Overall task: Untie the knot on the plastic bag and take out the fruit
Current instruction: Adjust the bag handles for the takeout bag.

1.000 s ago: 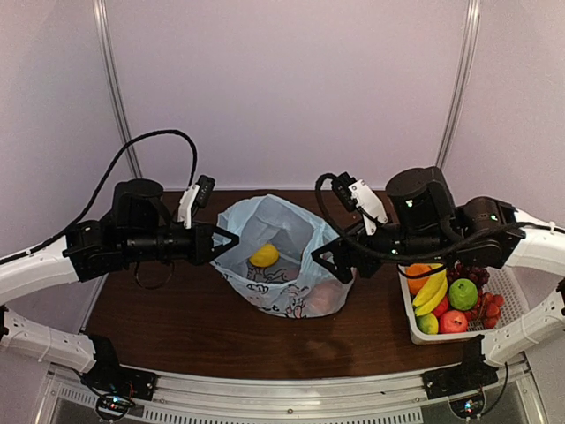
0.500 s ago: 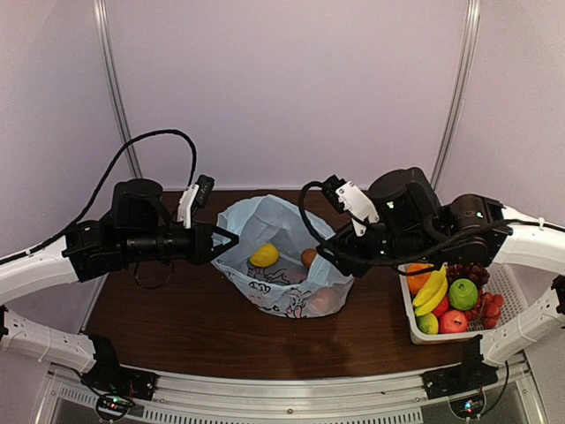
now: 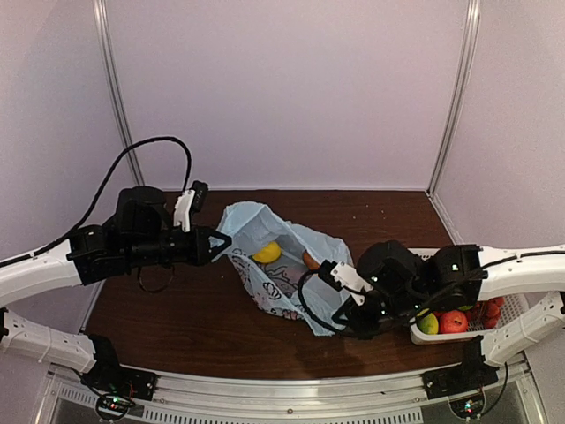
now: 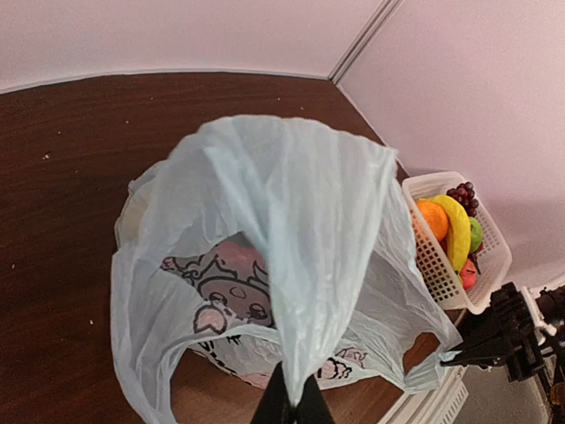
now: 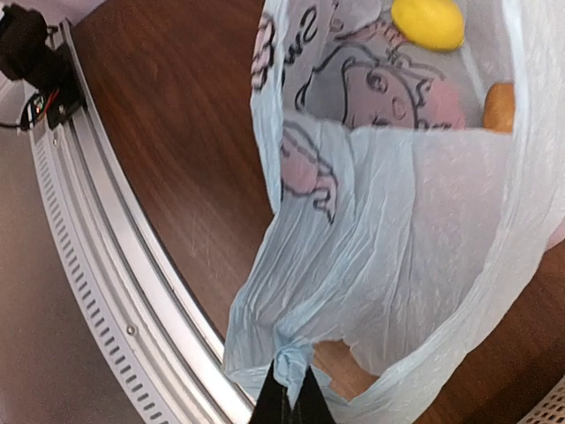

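Both my grippers are holding the open bag. Next, my right gripper lets go of the bag's twisted end (image 5: 292, 355) and reaches for the fruit (image 3: 310, 260) while my left gripper holds the bag's rim.
The light blue plastic bag (image 3: 275, 269) lies open on the brown table, stretched between both grippers. My left gripper (image 3: 226, 242) is shut on a bunched strip of the bag's rim (image 4: 305, 291), its fingertips (image 4: 275, 408) together at the bottom of the left wrist view. Near the table's front edge, my right gripper (image 3: 334, 320) is shut on a bunched part of the bag's rim. Inside the bag I see fruit: a yellow lemon (image 5: 427, 22) and an orange (image 5: 500, 106).
A white mesh basket (image 4: 434, 269) at the right holds a banana (image 4: 455, 234), an orange (image 4: 430, 219), grapes (image 4: 461, 192), a red apple (image 3: 453, 321) and green fruit (image 3: 427, 324). The metal front rail (image 5: 115, 265) runs close beside the right gripper.
My right gripper came down from the bag's right rim toward the front edge and shut on a bunched part of the rim, pulling the bag out toward the front right. The left gripper kept its hold.
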Motion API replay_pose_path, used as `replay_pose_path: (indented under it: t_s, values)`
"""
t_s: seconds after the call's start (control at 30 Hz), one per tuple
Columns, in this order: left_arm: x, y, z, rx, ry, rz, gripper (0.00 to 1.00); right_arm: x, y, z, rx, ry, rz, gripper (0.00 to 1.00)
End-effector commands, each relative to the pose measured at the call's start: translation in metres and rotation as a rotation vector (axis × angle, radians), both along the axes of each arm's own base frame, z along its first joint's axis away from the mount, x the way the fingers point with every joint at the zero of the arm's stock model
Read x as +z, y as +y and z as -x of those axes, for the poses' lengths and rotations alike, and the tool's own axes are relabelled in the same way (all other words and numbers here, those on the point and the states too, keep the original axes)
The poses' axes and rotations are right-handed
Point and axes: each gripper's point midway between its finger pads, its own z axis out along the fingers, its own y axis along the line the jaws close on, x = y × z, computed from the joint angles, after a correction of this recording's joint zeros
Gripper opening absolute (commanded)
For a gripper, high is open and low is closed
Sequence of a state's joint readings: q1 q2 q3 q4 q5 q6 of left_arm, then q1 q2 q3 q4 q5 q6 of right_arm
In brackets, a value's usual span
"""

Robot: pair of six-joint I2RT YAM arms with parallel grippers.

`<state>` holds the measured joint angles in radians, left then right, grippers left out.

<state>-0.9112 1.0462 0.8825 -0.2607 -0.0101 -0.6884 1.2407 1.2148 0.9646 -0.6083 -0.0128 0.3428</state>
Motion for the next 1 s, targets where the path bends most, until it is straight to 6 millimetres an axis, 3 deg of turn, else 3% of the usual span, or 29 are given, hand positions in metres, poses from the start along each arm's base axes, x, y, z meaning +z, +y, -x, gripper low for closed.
replay_pose_path:
  t_s: [0.0, 0.23, 0.37, 0.47, 0.5, 0.57, 0.6, 0.7, 0.83, 0.97]
  values:
    - [-0.022, 0.018, -0.011, 0.094, 0.035, -0.016, 0.00, -0.053, -0.017, 0.042, 0.024, 0.191, 0.047, 0.00]
    - [-0.028, 0.041, -0.023, 0.187, 0.039, -0.014, 0.00, -0.101, -0.036, 0.074, 0.052, 0.318, 0.124, 0.00]
    - [-0.025, 0.054, -0.027, 0.235, 0.034, -0.004, 0.00, -0.100, -0.041, 0.079, 0.076, 0.326, 0.146, 0.00]
    - [-0.017, 0.047, -0.021, 0.174, -0.002, 0.032, 0.00, -0.075, -0.033, 0.071, 0.078, 0.272, 0.113, 0.00]
    - [-0.012, 0.041, -0.017, 0.127, -0.019, 0.050, 0.00, -0.062, -0.029, 0.065, 0.067, 0.245, 0.091, 0.04]
    - [-0.003, 0.027, -0.005, 0.015, -0.044, 0.090, 0.00, -0.031, -0.017, 0.055, 0.054, 0.189, 0.034, 0.23]
    - [0.002, 0.022, 0.001, -0.035, -0.060, 0.108, 0.00, -0.015, -0.011, 0.050, 0.044, 0.162, 0.001, 0.39]
    - [0.014, 0.013, 0.013, -0.130, -0.097, 0.139, 0.00, 0.031, 0.005, 0.034, 0.012, 0.084, -0.094, 0.56]
    - [0.023, 0.013, 0.017, -0.156, -0.124, 0.131, 0.00, 0.075, 0.025, 0.018, -0.016, 0.000, -0.182, 0.59]
    - [0.026, 0.013, 0.015, -0.153, -0.132, 0.121, 0.00, 0.087, 0.045, 0.002, -0.040, -0.073, -0.197, 0.52]
